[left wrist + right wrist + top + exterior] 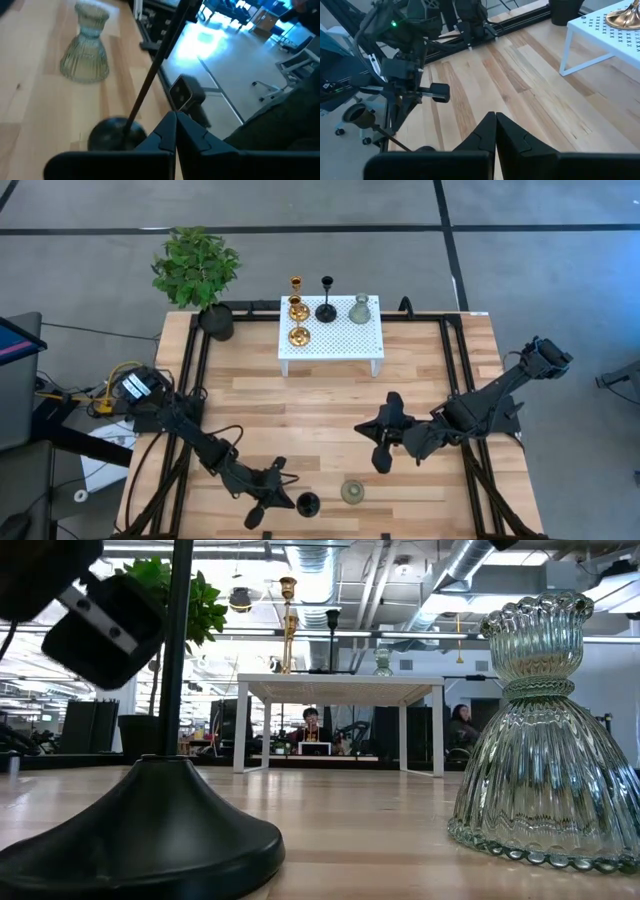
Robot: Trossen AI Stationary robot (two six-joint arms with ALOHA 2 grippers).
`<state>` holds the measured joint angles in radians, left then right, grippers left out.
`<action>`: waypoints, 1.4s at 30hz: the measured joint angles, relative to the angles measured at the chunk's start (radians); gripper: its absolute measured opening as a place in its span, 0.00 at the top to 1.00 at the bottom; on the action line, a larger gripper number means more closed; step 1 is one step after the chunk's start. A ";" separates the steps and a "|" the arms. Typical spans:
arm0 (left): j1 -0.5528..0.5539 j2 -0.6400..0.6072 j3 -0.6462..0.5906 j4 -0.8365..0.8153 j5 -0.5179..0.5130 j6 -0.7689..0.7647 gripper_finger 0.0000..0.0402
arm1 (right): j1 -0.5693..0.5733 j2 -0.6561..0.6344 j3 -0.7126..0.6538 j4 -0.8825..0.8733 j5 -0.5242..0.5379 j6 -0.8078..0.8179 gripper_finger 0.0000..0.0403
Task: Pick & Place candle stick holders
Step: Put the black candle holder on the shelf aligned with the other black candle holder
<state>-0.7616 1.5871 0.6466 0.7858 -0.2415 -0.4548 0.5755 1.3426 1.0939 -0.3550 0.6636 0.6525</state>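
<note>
The black holder's stem (176, 660) is beyond the shut fingers of my left gripper, so next I open them and move in around the stem (181, 602) before I close them.
A black candle stick holder (307, 502) stands on its round base (116, 135) near the table's near edge, its thin stem (155, 65) upright. A grey-green ribbed glass holder (352, 492) stands just to its right; it also shows in the left wrist view (85, 50) and the low view (545, 740). My left gripper (266, 506) is shut and empty, just left of the black holder, its tips (175, 120) short of the stem. My right gripper (384, 442) is shut and empty over the table's middle right. Two gold holders (298, 336), one black (326, 310) and one grey-green (360, 310) stand on a white stand (335, 345).
The white perforated stand sits on legs (240, 730) at the table's far middle. A black plant pot with a green plant (197, 268) stands at the far left corner. Black rails (185, 370) run along the table's sides. Bare wood (300, 410) lies between stand and arms.
</note>
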 joint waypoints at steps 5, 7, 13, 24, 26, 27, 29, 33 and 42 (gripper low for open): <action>0.014 -0.013 0.017 0.007 -0.012 0.029 0.99 | 0.000 0.000 0.000 0.000 0.000 -0.001 1.00; 0.027 -0.014 0.017 0.008 -0.013 0.031 0.98 | 0.000 0.000 0.000 0.000 0.000 -0.001 1.00; 0.067 -0.014 0.017 0.004 -0.013 0.028 0.94 | 0.000 0.000 0.000 -0.001 -0.002 -0.001 1.00; 0.085 -0.014 0.017 0.008 0.063 0.027 0.67 | 0.001 0.001 0.000 -0.004 -0.008 -0.006 1.00; 0.085 -0.014 0.017 0.009 0.062 0.028 0.62 | 0.001 0.001 0.000 -0.004 -0.008 -0.008 1.00; 0.085 -0.014 0.017 0.010 0.056 0.029 0.60 | 0.001 0.001 0.000 -0.004 -0.008 -0.008 1.00; 0.085 -0.015 0.017 0.018 0.047 0.031 0.56 | 0.001 0.001 0.000 -0.004 -0.008 -0.008 1.00; 0.086 -0.015 0.040 0.023 0.040 0.031 0.53 | 0.001 0.001 0.000 -0.004 -0.008 -0.008 1.00; 0.085 -0.016 0.078 0.022 0.040 0.085 0.58 | 0.000 0.001 0.000 -0.005 -0.008 -0.008 1.00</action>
<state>-0.6762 1.5711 0.7249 0.8082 -0.2013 -0.3699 0.5758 1.3434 1.0939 -0.3599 0.6552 0.6441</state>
